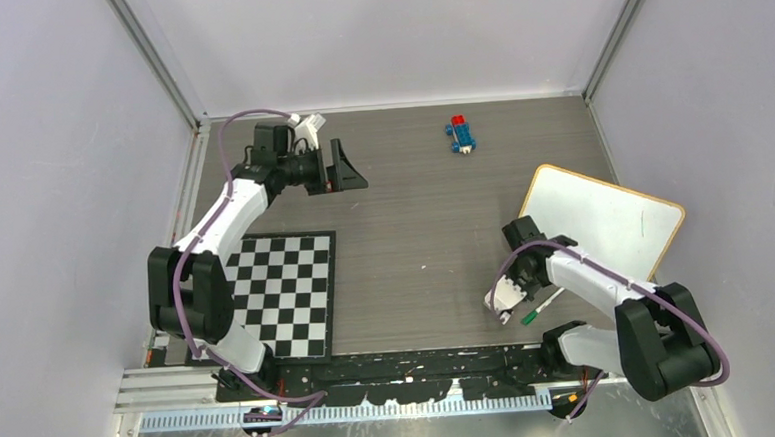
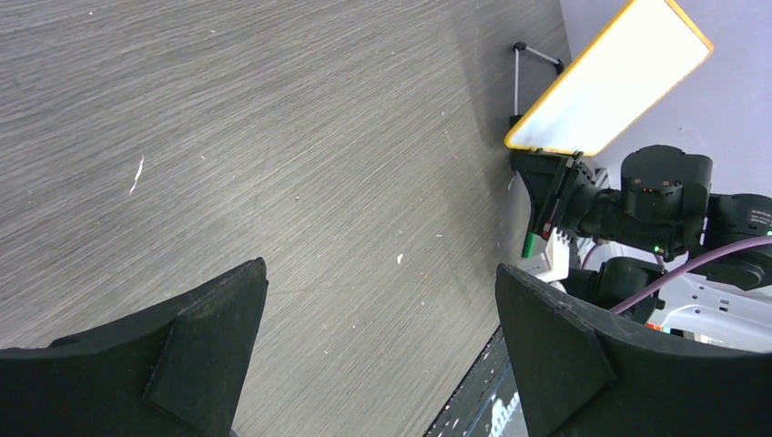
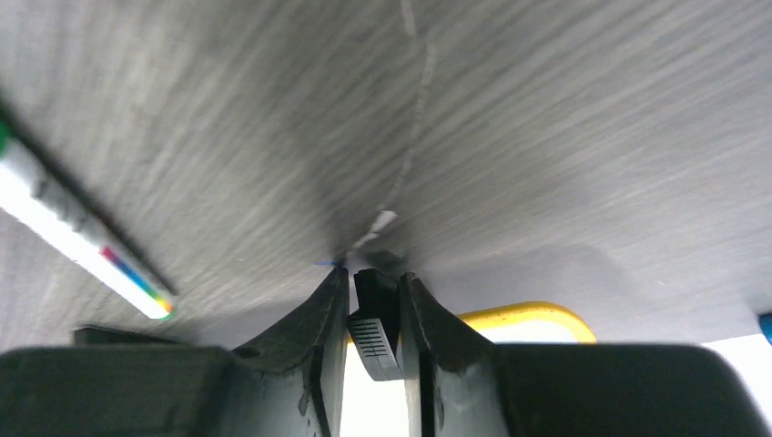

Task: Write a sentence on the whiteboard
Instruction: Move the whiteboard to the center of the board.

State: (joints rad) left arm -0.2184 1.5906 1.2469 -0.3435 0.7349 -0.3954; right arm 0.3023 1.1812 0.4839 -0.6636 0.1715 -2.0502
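Observation:
I keep pulling until the whiteboard stands in the table's middle (image 1: 443, 214) and then let go, because that spot is clear and my right gripper's fingers are pinching the whiteboard's black foot (image 3: 375, 320).
The whiteboard (image 1: 604, 219) stands tilted at the right, its face blank; no green sentence shows on it. It also shows in the left wrist view (image 2: 612, 75), and its yellow-orange frame (image 3: 533, 314) shows in the right wrist view. My right gripper (image 1: 521, 235) is at the board's near-left corner, shut on the board's black foot (image 3: 375, 335); the jaws (image 3: 374, 273) pinch it just above the table. A green-capped marker (image 1: 540, 307) lies loose on the table beside that arm, and shows in the right wrist view (image 3: 77, 238). My left gripper (image 1: 347, 167) is open and empty at the far left, its fingers (image 2: 214, 341) wide apart over bare table.
A black-and-white checkerboard mat (image 1: 285, 292) lies at the near left. A small blue and red toy (image 1: 461, 134) sits at the back centre. Grey walls with metal corner posts enclose the table. A black rail runs along the near edge (image 1: 421, 362).

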